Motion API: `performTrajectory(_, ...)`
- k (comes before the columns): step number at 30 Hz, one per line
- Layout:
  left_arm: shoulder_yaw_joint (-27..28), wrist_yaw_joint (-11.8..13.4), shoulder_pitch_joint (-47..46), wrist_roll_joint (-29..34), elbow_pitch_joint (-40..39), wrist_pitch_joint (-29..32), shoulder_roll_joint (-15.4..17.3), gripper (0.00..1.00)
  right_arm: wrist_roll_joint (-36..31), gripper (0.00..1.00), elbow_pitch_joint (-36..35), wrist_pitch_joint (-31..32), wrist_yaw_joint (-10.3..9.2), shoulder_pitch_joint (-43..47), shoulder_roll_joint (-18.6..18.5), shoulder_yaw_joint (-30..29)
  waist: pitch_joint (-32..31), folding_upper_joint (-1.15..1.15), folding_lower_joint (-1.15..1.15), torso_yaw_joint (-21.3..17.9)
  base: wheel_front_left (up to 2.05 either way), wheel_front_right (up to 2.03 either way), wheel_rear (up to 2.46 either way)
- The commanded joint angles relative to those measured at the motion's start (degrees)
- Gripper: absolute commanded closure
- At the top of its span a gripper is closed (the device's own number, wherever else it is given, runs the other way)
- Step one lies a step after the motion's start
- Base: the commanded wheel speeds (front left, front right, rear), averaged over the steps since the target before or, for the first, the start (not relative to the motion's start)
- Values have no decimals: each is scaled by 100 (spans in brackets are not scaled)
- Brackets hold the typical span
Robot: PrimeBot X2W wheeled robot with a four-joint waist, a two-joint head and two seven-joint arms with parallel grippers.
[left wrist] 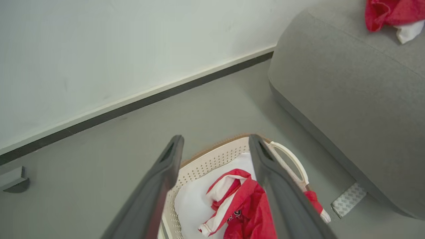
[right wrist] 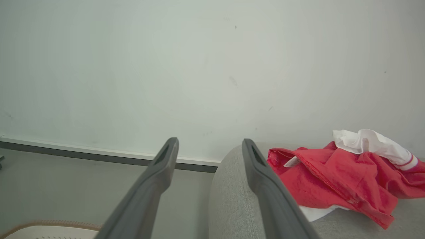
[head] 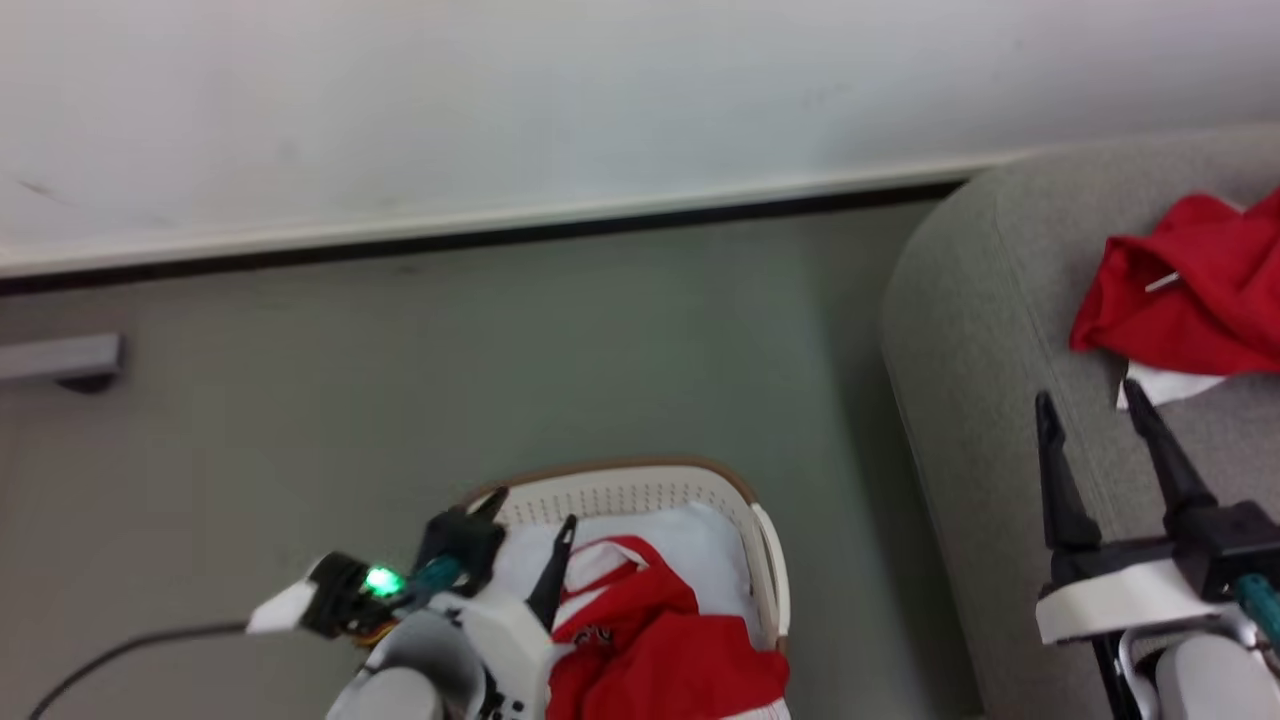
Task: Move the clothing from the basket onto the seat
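Observation:
My gripper is going to lift the red clothing (head: 672, 654), and the clothing will come free and leave only the lining, since the white lining (head: 702, 546) lies spread out to the basket's side.
The cream basket (head: 650, 490) stands on the floor at the bottom centre, and red clothing with white trim (head: 670, 640) lies in it on a white lining. My left gripper (head: 528, 515) hovers open over the basket's left side, holding nothing. In the left wrist view that left gripper (left wrist: 215, 137) points down at the basket (left wrist: 212, 162) and the red clothing (left wrist: 245, 199). On the right is the grey seat (head: 980, 300) with another red garment (head: 1190, 290) on it. My right gripper (head: 1087, 395) is open above the seat's edge, just short of that garment (right wrist: 332, 176).
A white wall with a dark skirting line runs behind. The wheeled metal foot of a stand (head: 60, 360) sits on the floor at the far left. A dark cable (head: 120, 650) trails at the lower left. A patterned pad (left wrist: 348, 199) lies by the seat's base.

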Motion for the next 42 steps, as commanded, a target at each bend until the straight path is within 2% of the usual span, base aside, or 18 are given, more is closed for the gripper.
performTrajectory(1,-117,-84,-197,162,130,168,18,0,25,0,-69,4,-17,-159,-7,-5,521,0,-1,-278,0,0,0)
performTrajectory(6,-510,-349,-732,387,708,730,-70,0,103,0,-257,4,-16,-480,-5,11,1140,0,-1,-494,0,0,0)
performTrajectory(14,-764,-445,-1381,656,1833,1139,-59,0,332,0,-480,4,-16,-884,-2,172,2018,0,-1,-835,0,0,0)
performTrajectory(21,-785,-319,-1929,794,2803,1301,-1,0,497,0,-653,4,-17,-1108,-2,189,2626,0,-1,-1025,0,0,0)
performTrajectory(27,-762,-227,-2415,856,3369,1155,31,0,604,0,-723,4,-16,-1254,-2,166,3152,0,-1,-1128,0,0,0)
performTrajectory(35,-782,-70,-3039,899,3837,795,-141,0,711,0,-799,4,-17,-1338,-3,138,3725,0,-1,-1153,0,0,0)
performTrajectory(36,-770,-49,-3089,873,3894,748,-173,73,707,0,-800,4,-16,-1332,-5,118,3750,0,-1,-1133,0,0,0)
performTrajectory(37,-758,-31,-3143,847,3940,683,-205,100,691,0,-794,4,-16,-1330,-4,104,3767,0,-1,-1112,0,0,0)
performTrajectory(42,-771,-41,-3302,767,4192,401,-328,100,674,0,-736,4,-16,-1393,-5,98,3716,0,-1,-1027,0,0,0)
